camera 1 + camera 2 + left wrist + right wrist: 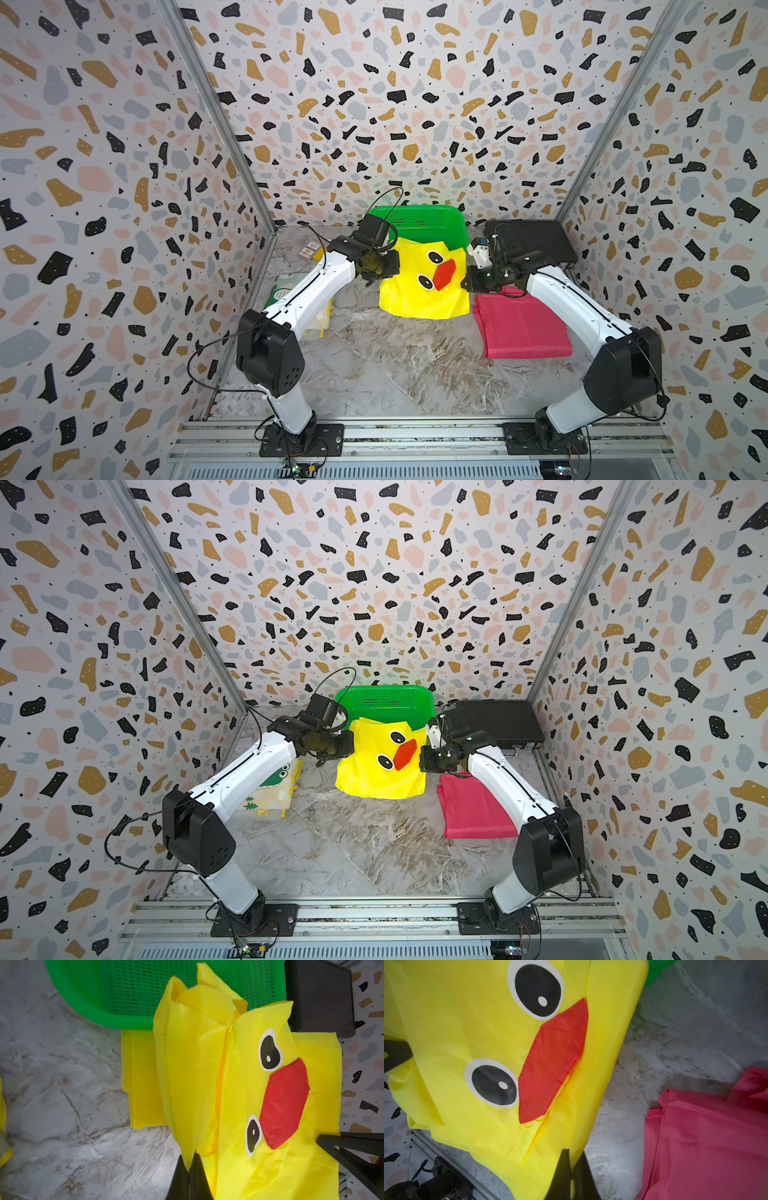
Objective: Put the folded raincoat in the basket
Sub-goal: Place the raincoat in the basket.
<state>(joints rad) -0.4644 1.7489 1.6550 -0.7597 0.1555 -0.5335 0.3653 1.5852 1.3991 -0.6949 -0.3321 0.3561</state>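
The raincoat is hanging spread with its far edge above the basket's front rim, so my left gripper continues moving outward until the whole raincoat is over the basket.
The folded raincoat is bright yellow with a duck face of two black eyes and a red beak. Both grippers hold it up off the marble table, one at each side edge. My left gripper is shut on its left edge. My right gripper is shut on its right edge. The green mesh basket stands just behind. The raincoat's far edge reaches over the basket's front rim and hides it.
A folded pink raincoat lies on the table under my right arm. A flat black briefcase stands right of the basket. A pale dinosaur-print raincoat lies under my left arm. Patterned walls close in three sides.
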